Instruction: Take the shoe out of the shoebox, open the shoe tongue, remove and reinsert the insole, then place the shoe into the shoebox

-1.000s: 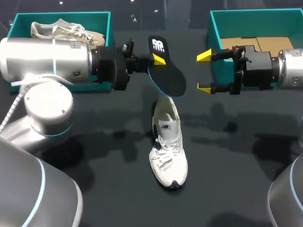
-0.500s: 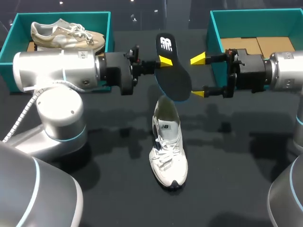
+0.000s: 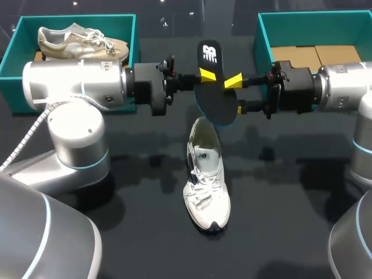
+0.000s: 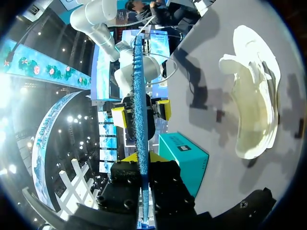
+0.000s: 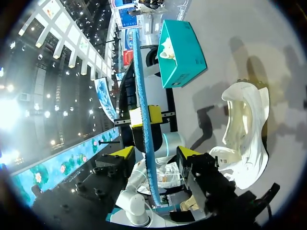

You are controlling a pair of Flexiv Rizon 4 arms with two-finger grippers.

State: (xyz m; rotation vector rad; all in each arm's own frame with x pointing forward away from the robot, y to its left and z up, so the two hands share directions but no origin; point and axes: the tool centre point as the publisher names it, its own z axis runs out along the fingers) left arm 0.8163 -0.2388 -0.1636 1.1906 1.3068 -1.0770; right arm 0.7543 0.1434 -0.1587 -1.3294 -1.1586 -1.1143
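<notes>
The black insole should stay flat as the robot slides it into the shoe, because the blue edge stands straight above and below the left gripper.
A black insole with a blue edge hangs upright in the air above the white shoe, which lies on the dark table with its opening toward the insole. My left gripper is shut on the insole's upper part; its tips pinch the blue edge. From the other side, my right gripper straddles the insole, open, with a gap on each side of the edge in the right wrist view. The shoe lies below both grippers.
A teal shoebox at the back left holds a beige shoe. A second teal shoebox at the back right has cardboard in it. Both arms stretch across the table's back half.
My right gripper has come leftward up to the insole, and its fingers have narrowed around it. My left arm has shifted the insole slightly rightward. The white shoe has stayed put.
</notes>
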